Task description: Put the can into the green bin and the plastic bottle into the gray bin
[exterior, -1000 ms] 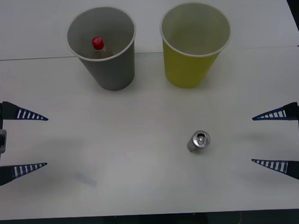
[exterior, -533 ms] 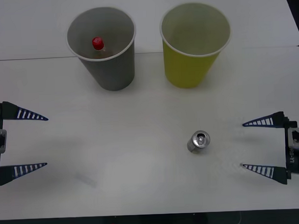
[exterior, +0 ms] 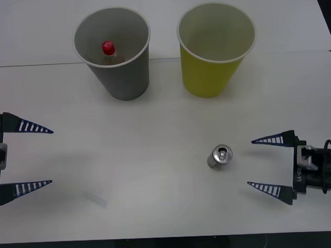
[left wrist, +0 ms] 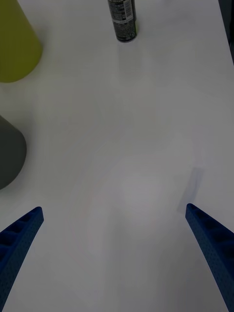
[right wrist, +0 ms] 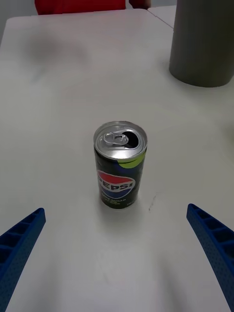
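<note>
The slim can (exterior: 219, 156) will tip over onto its side when the robot drops it in, because the green bin (exterior: 216, 38) is deep and much wider than the can.
The can (exterior: 220, 156) stands upright on the white table, dark with a silver top and pull tab; the right wrist view has it dead ahead (right wrist: 120, 164). My right gripper (exterior: 262, 165) is open just to its right, fingertips a short way off. The plastic bottle's red cap (exterior: 108, 48) pokes up inside the gray bin (exterior: 117, 76) at the back left. Beside it on the right stands the green bin (exterior: 212, 73). My left gripper (exterior: 39, 157) waits open at the left edge, far from the can (left wrist: 122, 19).
A seam between two table tops runs behind the bins. Bare white table (exterior: 145, 157) lies between the grippers. The gray bin's base (right wrist: 204, 44) rises beyond the can in the right wrist view. A red object (right wrist: 80, 6) sits past the table's far edge.
My right gripper has slid leftwards and a little down, closing the distance to the can while staying open. The left arm, can, bottle and bins are unmoved.
</note>
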Motion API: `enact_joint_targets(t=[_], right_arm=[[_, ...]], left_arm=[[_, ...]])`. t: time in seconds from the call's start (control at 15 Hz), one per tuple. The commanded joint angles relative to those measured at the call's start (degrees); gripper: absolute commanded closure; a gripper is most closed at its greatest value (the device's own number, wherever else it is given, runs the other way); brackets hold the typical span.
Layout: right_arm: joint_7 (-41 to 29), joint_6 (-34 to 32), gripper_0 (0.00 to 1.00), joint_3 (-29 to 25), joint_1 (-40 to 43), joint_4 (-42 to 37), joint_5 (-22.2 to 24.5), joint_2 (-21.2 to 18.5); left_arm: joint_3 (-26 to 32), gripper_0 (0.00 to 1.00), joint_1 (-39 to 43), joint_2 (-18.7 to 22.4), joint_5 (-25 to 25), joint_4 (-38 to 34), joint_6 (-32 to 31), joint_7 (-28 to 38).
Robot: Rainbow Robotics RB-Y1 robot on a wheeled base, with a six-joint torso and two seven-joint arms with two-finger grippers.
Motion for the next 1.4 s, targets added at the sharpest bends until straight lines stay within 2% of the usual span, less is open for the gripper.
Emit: enact_joint_targets(t=[0.07,0.8,1.2,1.27,1.33,1.4], right_arm=[[0.5,0.0,0.00,1.4,-1.8,2.9,0.1,3.0],[1.3,-1.9,0.00,3.0,-7.9,14.2,1.1,15.1],[1.5,-1.7,0.01,3.0,-8.6,15.4,1.6,17.3],[1.5,-1.7,0.64,2.9,-8.6,15.4,1.6,17.3],[1.5,-1.8,0.99,2.9,-8.6,15.4,1.6,17.3],[1.5,-1.8,1.00,3.0,-8.6,15.4,1.6,17.3]], left_arm=[[0.0,0.00,0.0,0.0,0.0,0.0,0.0,0.0],[0.0,0.00,0.0,0.0,0.0,0.0,0.0,0.0],[0.0,0.00,0.0,0.0,0.0,0.0,0.0,0.0],[0.0,0.00,0.0,0.0,0.0,0.0,0.0,0.0],[0.0,0.00,0.0,0.0,0.0,0.0,0.0,0.0],[0.0,0.00,0.0,0.0,0.0,0.0,0.0,0.0]])
